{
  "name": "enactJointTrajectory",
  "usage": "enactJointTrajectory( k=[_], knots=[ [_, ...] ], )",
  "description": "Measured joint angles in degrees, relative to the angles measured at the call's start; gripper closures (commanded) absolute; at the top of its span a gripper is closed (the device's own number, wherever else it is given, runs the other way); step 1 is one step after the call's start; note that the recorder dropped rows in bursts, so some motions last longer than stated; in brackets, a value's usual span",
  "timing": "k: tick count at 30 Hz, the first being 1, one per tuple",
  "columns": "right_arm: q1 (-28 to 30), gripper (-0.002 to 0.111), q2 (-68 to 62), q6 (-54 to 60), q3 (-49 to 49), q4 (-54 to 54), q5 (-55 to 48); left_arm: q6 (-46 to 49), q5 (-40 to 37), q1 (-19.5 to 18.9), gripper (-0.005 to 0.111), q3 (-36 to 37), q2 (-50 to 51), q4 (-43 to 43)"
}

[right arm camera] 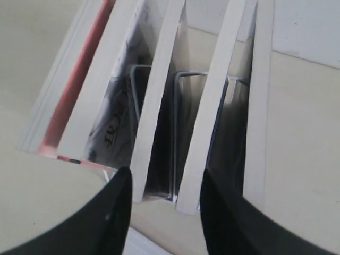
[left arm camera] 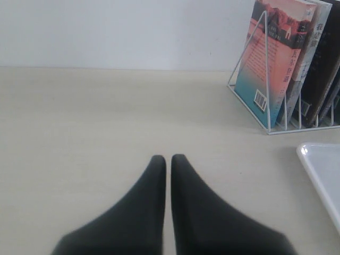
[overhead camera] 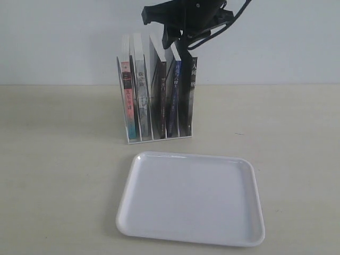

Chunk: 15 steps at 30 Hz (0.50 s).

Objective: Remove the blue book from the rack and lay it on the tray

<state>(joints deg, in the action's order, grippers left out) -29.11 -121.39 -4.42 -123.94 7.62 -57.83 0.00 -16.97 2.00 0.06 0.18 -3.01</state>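
The blue book (overhead camera: 174,95) has gaps and wire dividers (right arm camera: 175,127) between it and its neighbours, so it will slide out by itself when I lift it, and the rack will stay standing.
The white wire rack (overhead camera: 159,139) stands at the back of the table with several upright books. The blue book (overhead camera: 172,98) is in the fourth slot from the left, between a black book and a black-grey one. My right gripper (overhead camera: 178,47) hovers open just above the book tops. In the right wrist view its fingers (right arm camera: 119,186) straddle the top page edges of the black book and the blue book (right arm camera: 215,101), holding nothing. The white tray (overhead camera: 191,199) lies empty in front of the rack. My left gripper (left arm camera: 164,158) is shut and empty, low over bare table left of the rack (left arm camera: 303,129).
A pink-spined book (overhead camera: 126,101) fills the rack's leftmost slot, and a white-grey one (overhead camera: 141,95) stands beside it. A pale wall rises close behind the rack. One corner of the tray (left arm camera: 324,170) shows in the left wrist view.
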Motion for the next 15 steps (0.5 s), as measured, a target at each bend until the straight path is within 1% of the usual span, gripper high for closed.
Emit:
enactJointTrajectory(
  k=[15],
  knots=[
    [0.00,0.068,-2.89,-3.72,0.00,-3.26,2.45,0.00,0.00,0.00,0.103,0.00,0.00,0.00]
  ],
)
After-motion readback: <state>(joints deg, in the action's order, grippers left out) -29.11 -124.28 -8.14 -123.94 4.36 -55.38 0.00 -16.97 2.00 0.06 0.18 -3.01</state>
